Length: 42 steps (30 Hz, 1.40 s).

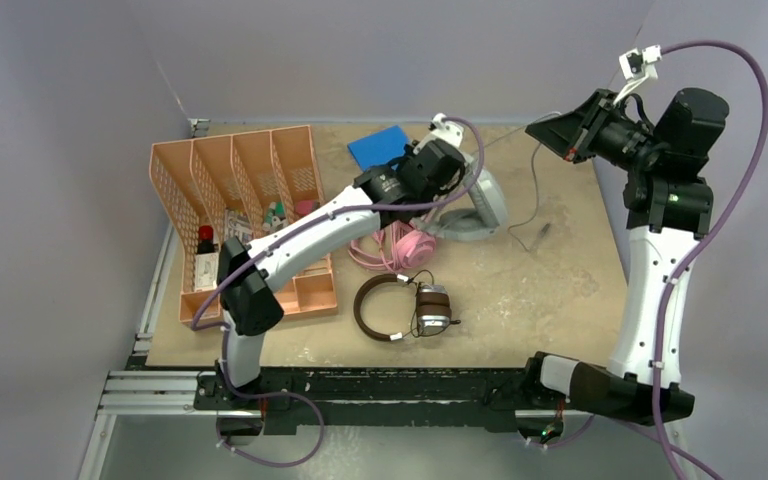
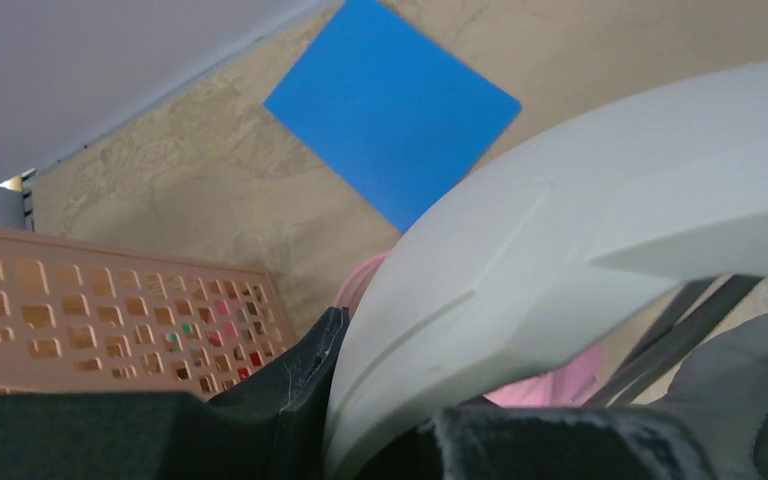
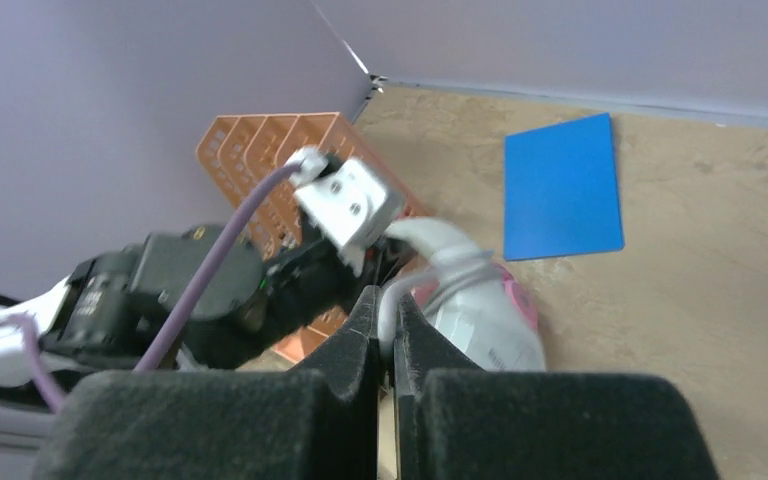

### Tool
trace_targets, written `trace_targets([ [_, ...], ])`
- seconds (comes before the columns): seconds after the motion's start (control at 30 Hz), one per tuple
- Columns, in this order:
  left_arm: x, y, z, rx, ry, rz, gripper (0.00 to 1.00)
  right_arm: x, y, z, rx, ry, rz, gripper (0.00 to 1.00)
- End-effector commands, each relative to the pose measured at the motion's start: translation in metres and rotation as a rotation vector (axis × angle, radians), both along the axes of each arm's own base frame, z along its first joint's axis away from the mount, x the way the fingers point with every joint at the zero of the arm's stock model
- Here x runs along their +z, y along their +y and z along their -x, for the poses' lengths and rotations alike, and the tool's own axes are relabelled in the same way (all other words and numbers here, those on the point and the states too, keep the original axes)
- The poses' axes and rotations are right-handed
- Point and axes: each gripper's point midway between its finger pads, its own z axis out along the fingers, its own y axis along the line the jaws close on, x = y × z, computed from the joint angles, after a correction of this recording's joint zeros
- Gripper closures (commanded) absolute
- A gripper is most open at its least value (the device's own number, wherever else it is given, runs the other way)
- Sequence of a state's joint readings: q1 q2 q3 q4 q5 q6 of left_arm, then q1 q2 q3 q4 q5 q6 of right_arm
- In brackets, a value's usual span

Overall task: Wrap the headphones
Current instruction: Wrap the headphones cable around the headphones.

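The light-grey headphones are low over the pink headphones [image 1: 426, 239]. My left gripper should lift the light-grey headphones' headband before my right gripper brings the grey cable [image 1: 506, 134] underneath.
The light-grey headphones [image 1: 478, 203] are held up above the table's back middle, and my left gripper [image 1: 457, 176] is shut on their headband [image 2: 560, 230]. From them the grey cable [image 1: 512, 139] runs up to my right gripper [image 1: 552, 134], raised at the back right. In the right wrist view that gripper [image 3: 388, 312] is shut on the cable [image 3: 385, 318]. The pink headphones [image 1: 407, 246] lie partly under the grey ones. Nearer the front, the brown-and-silver headphones [image 1: 400, 308] lie flat with their thin black cable beside them.
An orange mesh desk organizer [image 1: 222, 185] with small items stands at the left, under my left arm. A blue square pad [image 1: 378, 146] lies at the back. A loop of grey cable [image 1: 537, 205] trails over the table to the right of the grey headphones.
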<state>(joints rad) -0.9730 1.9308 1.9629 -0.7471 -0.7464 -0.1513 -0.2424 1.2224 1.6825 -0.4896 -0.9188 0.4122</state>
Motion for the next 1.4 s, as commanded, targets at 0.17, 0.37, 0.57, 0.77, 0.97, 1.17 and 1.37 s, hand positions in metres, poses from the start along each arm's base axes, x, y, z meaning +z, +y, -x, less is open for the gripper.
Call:
trace_targets([
  [0.17, 0.042, 0.019, -0.067, 0.204, -0.083, 0.137, 1.0, 0.048, 0.037, 0.044, 0.199, -0.173, -0.067, 1.0],
  [0.37, 0.071, 0.008, -0.087, 0.228, -0.184, 0.225, 1.0, 0.044, 0.058, 0.051, 0.249, -0.176, -0.061, 1.0],
  [0.57, 0.051, -0.001, -0.091, 0.227, -0.126, 0.312, 1.0, 0.044, 0.092, 0.048, 0.332, -0.161, -0.066, 1.0],
  [0.77, 0.075, 0.001, -0.106, 0.233, -0.127, 0.509, 1.0, -0.008, 0.145, 0.055, 0.388, -0.068, -0.045, 1.0],
  [0.97, 0.142, 0.02, -0.109, 0.217, -0.187, 0.794, 1.0, -0.076, 0.155, 0.056, 0.321, 0.022, -0.007, 1.0],
  [1.17, 0.196, -0.001, -0.081, 0.033, -0.108, 1.075, 1.0, -0.124, 0.143, 0.03, 0.178, 0.008, 0.037, 0.97],
  [1.37, 0.234, -0.009, -0.043, -0.095, -0.046, 1.273, 1.0, -0.13, 0.126, 0.007, 0.019, -0.126, 0.022, 0.91],
])
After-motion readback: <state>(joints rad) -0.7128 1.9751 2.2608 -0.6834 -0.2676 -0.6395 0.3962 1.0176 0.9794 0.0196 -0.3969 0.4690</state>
